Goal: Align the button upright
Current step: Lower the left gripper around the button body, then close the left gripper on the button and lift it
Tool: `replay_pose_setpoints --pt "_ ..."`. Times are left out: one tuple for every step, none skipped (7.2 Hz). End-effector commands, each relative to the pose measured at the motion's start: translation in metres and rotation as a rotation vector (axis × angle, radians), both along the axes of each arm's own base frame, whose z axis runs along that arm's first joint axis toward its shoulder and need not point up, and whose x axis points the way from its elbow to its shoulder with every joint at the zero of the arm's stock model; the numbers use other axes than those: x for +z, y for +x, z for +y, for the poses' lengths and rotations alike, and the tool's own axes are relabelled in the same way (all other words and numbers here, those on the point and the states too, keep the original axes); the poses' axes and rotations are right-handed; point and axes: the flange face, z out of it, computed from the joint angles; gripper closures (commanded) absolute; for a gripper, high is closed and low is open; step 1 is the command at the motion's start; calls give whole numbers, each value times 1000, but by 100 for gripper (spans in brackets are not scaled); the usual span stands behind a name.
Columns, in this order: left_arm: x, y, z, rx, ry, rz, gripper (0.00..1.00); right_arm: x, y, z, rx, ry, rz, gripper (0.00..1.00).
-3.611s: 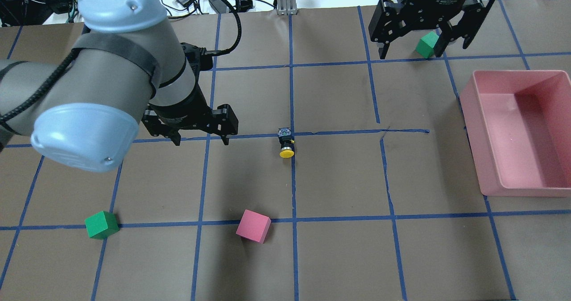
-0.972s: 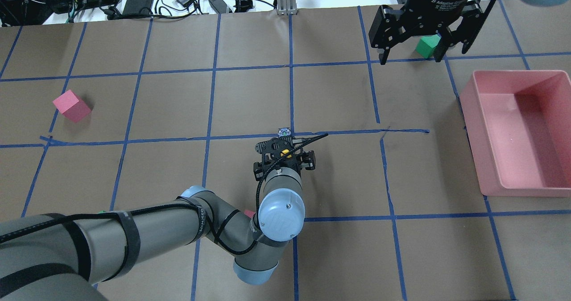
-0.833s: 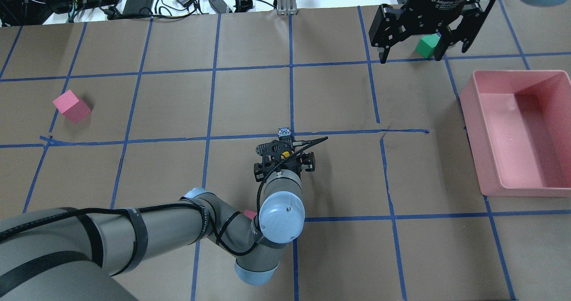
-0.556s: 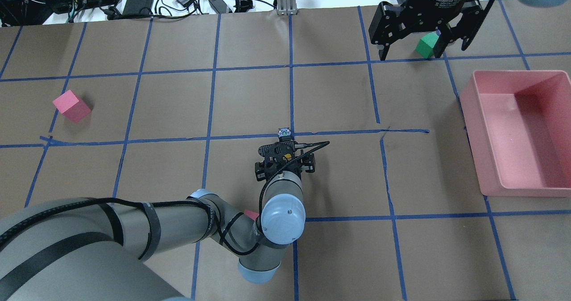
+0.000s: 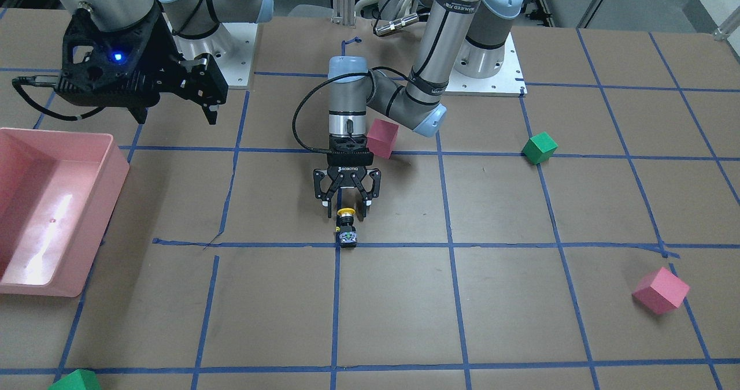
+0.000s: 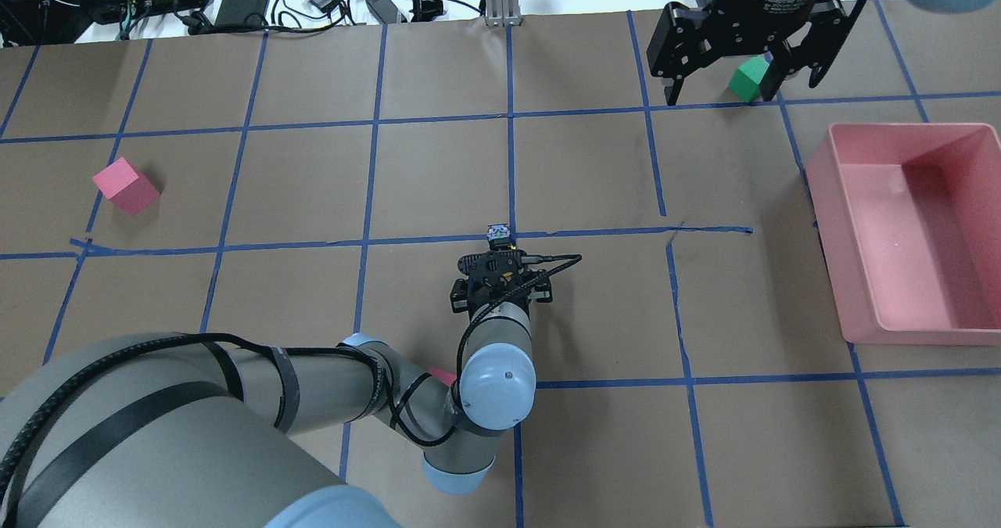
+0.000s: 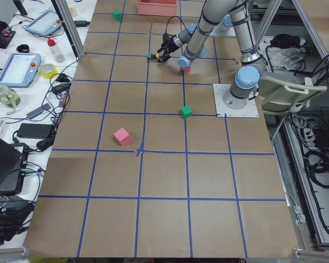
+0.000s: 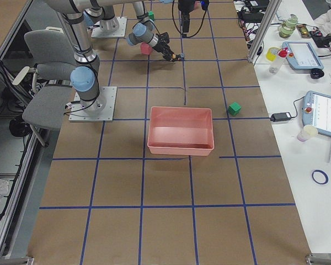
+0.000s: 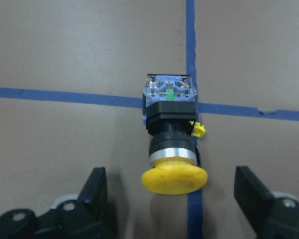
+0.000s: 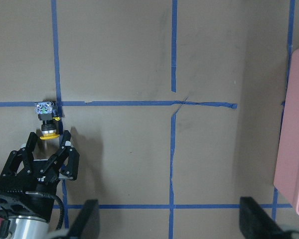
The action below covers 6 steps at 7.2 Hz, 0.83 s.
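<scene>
I expect the grey base (image 5: pixel 347 238) to follow stiffly in line when I lift and tilt the yellow cap, because the silver collar (image 9: pixel 172 154) joins the two tightly.
The button (image 9: pixel 170 144) lies on its side on a blue tape crossing, its yellow cap pointing toward the robot and its grey base away. It also shows in the front view (image 5: pixel 347 228), the overhead view (image 6: pixel 499 234) and the right wrist view (image 10: pixel 47 119). My left gripper (image 5: pixel 346 206) is open and low over the table. Its fingers (image 9: pixel 94 189) stand on either side of the yellow cap without touching it. In the overhead view the left gripper (image 6: pixel 500 266) hides most of the button. My right gripper (image 5: pixel 176 112) is open and empty, held high at the far right (image 6: pixel 719 94).
A pink bin (image 6: pixel 829 199) stands at the right edge. One pink cube (image 5: pixel 383 137) sits beside the left arm's wrist and another pink cube (image 6: pixel 125 186) is at the far left. A green cube (image 6: pixel 747 78) lies on the table well beyond the right gripper. One more green cube lies further off.
The left arm swung in from the left to the button, then eased down and forward, so its open fingers now flank the cap. The button and the right arm have not moved.
</scene>
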Motion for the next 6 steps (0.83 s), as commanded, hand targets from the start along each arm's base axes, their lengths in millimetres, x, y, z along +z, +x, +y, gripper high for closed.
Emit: replay_pose_setpoints --pt "2 1 -1 6 -9 -10 71 0 0 0 0 0 0 1" --pt "5 1 -1 7 -15 -3 93 0 0 0 0 0 0 1" --pt "15 0 -3 1 -29 7 100 1 0 0 0 -1 0 1" --pt "27 -3 -11 -24 -52 -8 100 0 0 0 0 0 0 1" --pt "47 -12 -33 -65 -80 -38 100 1 0 1 0 -1 0 1" --pt "54 -17 -56 -61 -6 -68 100 0 0 0 0 0 0 1"
